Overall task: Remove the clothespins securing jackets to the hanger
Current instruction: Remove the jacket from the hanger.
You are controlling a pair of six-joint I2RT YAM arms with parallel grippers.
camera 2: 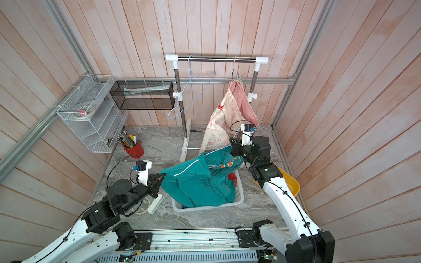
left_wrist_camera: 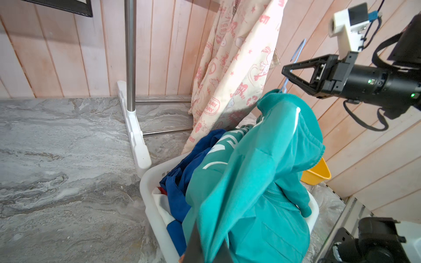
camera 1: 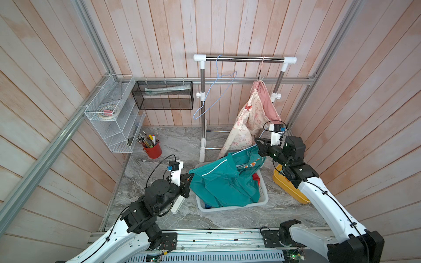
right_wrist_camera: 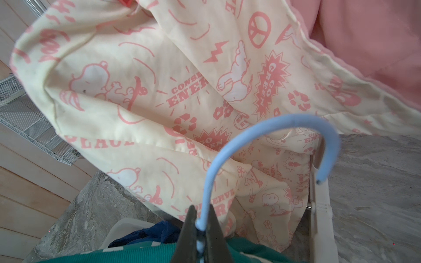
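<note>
My left gripper is holding the teal jacket's edge (camera 1: 195, 175) past the white basket's rim. It should move the jacket's edge back over the basket (camera 1: 214, 185) before it takes the hanger.
A teal jacket (camera 1: 223, 182) (left_wrist_camera: 262, 182) is draped over a white basket (camera 1: 264, 200). My left gripper (camera 1: 191, 176) (left_wrist_camera: 209, 241) is shut on its near left edge. My right gripper (camera 1: 257, 142) (right_wrist_camera: 201, 218) is shut on the neck of a light-blue hanger (right_wrist_camera: 262, 124) that comes up out of the teal jacket's collar. A cream pink-printed jacket (camera 1: 246, 127) (camera 2: 218, 127) hangs from the rack's rail (camera 1: 245, 59), and a red clothespin (camera 1: 247, 106) (camera 2: 220, 106) is clipped on its shoulder. A blue jacket (left_wrist_camera: 180, 182) lies in the basket under the teal one.
An empty light-blue hanger (camera 1: 214, 91) hangs on the rail's left part. A yellow tub (camera 1: 293, 191) sits under my right arm. A red cup of pens (camera 1: 153, 150), a white wire shelf (camera 1: 114, 118) and a black mesh basket (camera 1: 163, 95) are at the left.
</note>
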